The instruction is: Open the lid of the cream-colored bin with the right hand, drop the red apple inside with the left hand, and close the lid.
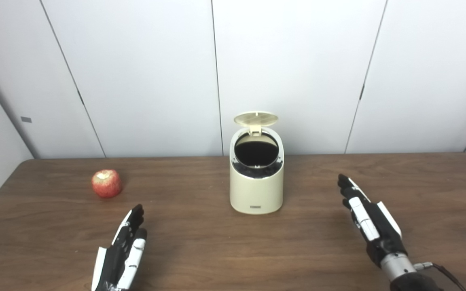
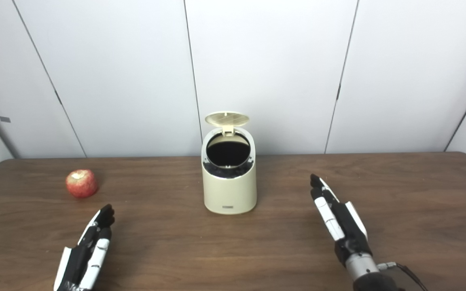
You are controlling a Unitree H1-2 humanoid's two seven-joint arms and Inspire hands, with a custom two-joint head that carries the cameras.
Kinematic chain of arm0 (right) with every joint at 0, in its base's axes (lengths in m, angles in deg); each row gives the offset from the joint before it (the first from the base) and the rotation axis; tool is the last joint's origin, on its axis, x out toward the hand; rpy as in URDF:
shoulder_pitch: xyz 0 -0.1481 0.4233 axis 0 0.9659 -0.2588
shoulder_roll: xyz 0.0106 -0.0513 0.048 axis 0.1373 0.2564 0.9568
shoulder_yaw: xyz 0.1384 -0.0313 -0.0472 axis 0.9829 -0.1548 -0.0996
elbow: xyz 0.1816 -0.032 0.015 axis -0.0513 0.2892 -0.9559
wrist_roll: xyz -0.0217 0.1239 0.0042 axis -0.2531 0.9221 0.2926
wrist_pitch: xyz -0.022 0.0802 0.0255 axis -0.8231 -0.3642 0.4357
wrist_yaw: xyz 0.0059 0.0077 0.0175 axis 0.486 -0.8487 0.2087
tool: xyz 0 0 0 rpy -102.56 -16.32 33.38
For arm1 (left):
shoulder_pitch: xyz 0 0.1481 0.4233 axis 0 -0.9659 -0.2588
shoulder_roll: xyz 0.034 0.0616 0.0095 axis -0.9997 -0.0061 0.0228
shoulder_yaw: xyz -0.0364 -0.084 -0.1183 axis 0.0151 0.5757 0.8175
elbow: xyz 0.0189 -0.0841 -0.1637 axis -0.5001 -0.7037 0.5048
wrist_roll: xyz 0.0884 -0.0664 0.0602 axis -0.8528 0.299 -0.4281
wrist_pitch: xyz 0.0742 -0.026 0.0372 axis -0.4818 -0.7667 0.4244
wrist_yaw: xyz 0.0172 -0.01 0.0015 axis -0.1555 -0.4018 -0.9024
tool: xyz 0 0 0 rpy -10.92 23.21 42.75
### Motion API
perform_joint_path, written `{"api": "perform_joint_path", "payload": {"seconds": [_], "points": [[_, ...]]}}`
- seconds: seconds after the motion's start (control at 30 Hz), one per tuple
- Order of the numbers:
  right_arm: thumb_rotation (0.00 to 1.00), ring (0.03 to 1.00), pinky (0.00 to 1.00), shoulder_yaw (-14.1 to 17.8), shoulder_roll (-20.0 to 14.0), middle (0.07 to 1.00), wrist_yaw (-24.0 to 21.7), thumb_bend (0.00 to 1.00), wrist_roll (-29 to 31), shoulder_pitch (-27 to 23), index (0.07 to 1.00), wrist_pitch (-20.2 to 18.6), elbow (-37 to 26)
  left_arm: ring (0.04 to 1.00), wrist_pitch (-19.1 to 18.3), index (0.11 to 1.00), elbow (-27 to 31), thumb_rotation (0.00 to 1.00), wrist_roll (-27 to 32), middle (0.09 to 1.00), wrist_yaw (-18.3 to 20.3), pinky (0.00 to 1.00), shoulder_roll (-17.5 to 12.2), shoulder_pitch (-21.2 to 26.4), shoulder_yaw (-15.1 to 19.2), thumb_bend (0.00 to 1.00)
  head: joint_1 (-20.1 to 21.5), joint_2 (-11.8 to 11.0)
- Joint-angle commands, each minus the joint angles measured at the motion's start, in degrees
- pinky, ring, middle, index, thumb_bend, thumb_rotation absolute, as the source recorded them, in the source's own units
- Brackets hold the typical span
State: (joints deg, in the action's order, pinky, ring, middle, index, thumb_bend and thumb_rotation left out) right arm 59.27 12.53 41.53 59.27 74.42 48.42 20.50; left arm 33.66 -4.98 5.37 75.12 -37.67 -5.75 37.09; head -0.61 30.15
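Note:
My gripper will drop the red apple (image 1: 106,183) into the bin's dark opening (image 1: 256,150). The opening is wider than the red apple, so the apple will sink out of sight.
The cream-colored bin (image 1: 257,190) stands at the middle of the brown table (image 1: 200,250). Its round lid (image 1: 256,118) is flipped up at the back, and the dark opening (image 1: 256,150) shows. The red apple (image 1: 106,183) sits on the table to the left of the bin, with a pale patch on top. My left hand (image 1: 123,250) is open and empty, fingers stretched forward, in front of the apple and apart from it. My right hand (image 1: 368,220) is open and empty, fingers stretched forward, to the right of the bin and apart from it.
White wall panels (image 1: 289,72) rise right behind the table's far edge. A thin cable (image 1: 445,271) runs from my right wrist at the bottom right.

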Motion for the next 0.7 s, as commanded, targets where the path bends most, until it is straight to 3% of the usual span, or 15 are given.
{"api": "perform_joint_path", "payload": {"seconds": [0.0, 0.27, 0.53, 0.67], "points": [[1.00, 0.974, 0.99, -0.3, 0.4, 0.956, 1.6, 0.55, -1.8, -0.5, 0.947, 3.6, -1.2, 0.923, 1.1, 0.928, -4.5, 0.69, 0.9, 0.921, -0.5, 0.94, 1.0, -2.3, -0.3, 0.48, -1.6, 0.1], [1.00, 0.991, 1.00, 1.3, 0.7, 0.968, 2.8, 0.58, -0.7, 1.6, 0.950, 10.1, 3.0, 0.912, 1.0, 0.933, -2.4, 0.69, -1.7, 0.915, -1.7, 0.91, 0.9, -2.3, -0.3, 0.51, -9.2, -0.9], [1.00, 0.988, 1.00, 2.8, -0.4, 0.971, 2.5, 0.57, 0.3, 2.7, 0.958, 15.6, 5.5, 0.916, -0.7, 0.944, 3.3, 0.55, -8.8, 0.908, -5.0, 0.90, -0.1, -1.4, 1.0, 0.55, -15.6, -1.7], [1.00, 0.975, 0.99, 3.4, -0.5, 0.962, 1.8, 0.56, 2.2, 2.8, 0.955, 16.6, 5.6, 0.907, -3.1, 0.938, 6.4, 0.50, -10.2, 0.908, -6.2, 0.89, -0.9, -0.2, 2.9, 0.64, -18.1, -2.2]]}}
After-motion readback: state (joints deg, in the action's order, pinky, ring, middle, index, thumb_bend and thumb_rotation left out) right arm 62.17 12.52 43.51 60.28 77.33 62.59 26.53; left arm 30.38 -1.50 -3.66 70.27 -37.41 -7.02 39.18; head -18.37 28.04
